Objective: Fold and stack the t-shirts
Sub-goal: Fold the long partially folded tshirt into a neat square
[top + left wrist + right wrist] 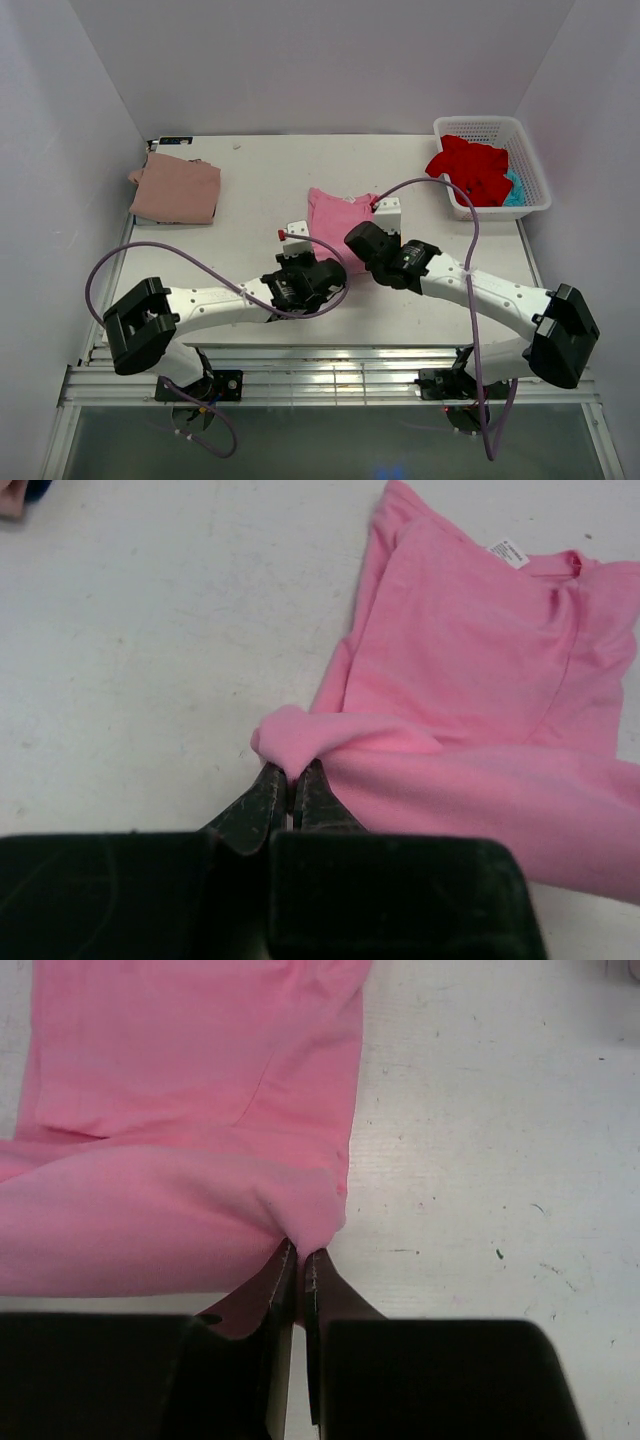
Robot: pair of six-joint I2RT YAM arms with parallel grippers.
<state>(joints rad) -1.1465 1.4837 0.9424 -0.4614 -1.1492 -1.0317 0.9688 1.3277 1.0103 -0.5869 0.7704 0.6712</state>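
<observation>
The pink t-shirt's near corner [288,736] is in line with the t-shirt's side edge. My left gripper should keep moving that corner forward until it reaches the t-shirt's far shoulder [396,500].
A bright pink t-shirt [335,215] lies at the table's middle, partly folded, its white neck label [510,552] at the far end. My left gripper [290,773] is shut on the shirt's near left corner, where the cloth [470,660] bunches over the fingertips. My right gripper [302,1250] is shut on the near right corner of the same shirt [180,1110]. From above, the left gripper [305,240] and right gripper [375,225] flank the shirt's near edge. A dusty rose t-shirt [175,190] lies folded at the far left. Red [470,168] and teal [512,190] t-shirts sit in the basket.
A white latticed basket [528,160] stands at the far right corner of the white table [260,170]. Purple cables loop over both arms. Pale walls close in on the left, back and right.
</observation>
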